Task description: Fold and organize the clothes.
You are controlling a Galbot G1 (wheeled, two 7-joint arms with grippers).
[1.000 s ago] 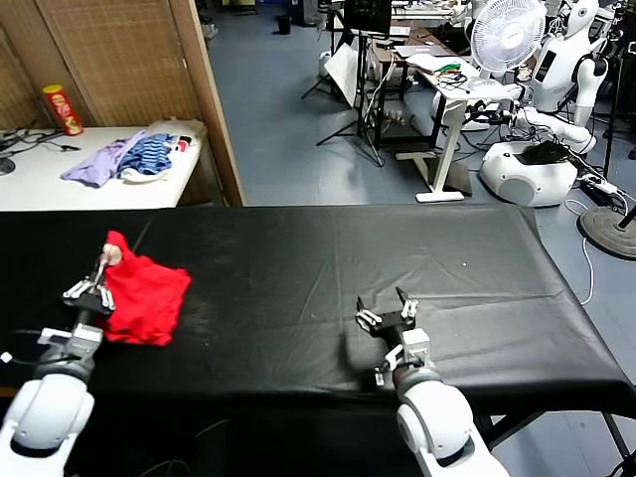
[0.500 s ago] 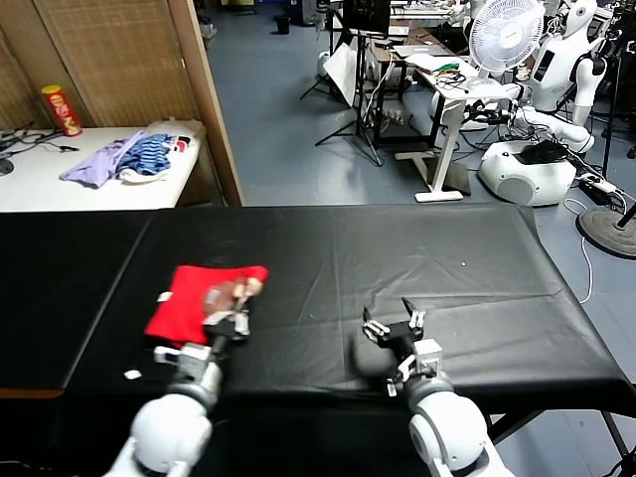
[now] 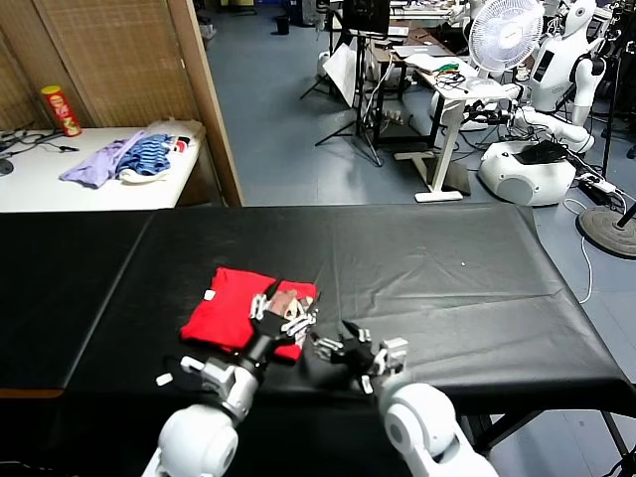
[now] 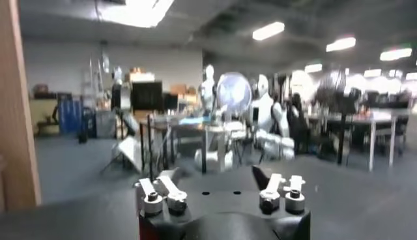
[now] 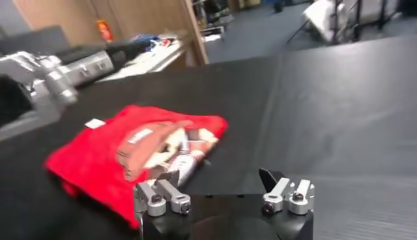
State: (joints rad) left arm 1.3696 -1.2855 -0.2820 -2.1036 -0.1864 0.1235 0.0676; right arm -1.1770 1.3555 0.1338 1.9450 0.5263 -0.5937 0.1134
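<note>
The folded red T-shirt (image 3: pixel 223 314) lies at an angle to the table's front edge, so next I go in at its print end (image 3: pixel 306 292) with my right gripper and turn the shirt straight.
The red T-shirt (image 3: pixel 234 320) lies folded on the black table (image 3: pixel 447 278), left of the middle near the front edge. Its brown-and-white print (image 5: pixel 159 142) faces up at the right end, and a small white label (image 5: pixel 95 123) shows at the far corner. My left gripper (image 3: pixel 290 306) hovers open over the print end, and the left wrist view shows nothing between its fingers (image 4: pixel 156 194). My right gripper (image 3: pixel 346 348) stands open just right of the shirt, low over the bare cloth, and its wrist view looks across at the shirt (image 5: pixel 98 163).
A white side table (image 3: pixel 40 179) at the back left carries a lilac garment (image 3: pixel 94 164), a blue-striped garment (image 3: pixel 151 154) and a red can (image 3: pixel 62 109). A wooden screen (image 3: pixel 119 60) stands behind it. Black cloth stretches right of the grippers.
My left gripper carried the shirt from the table's left end toward the middle, set it down flat and opened. The right gripper drifted left, closer to the shirt.
</note>
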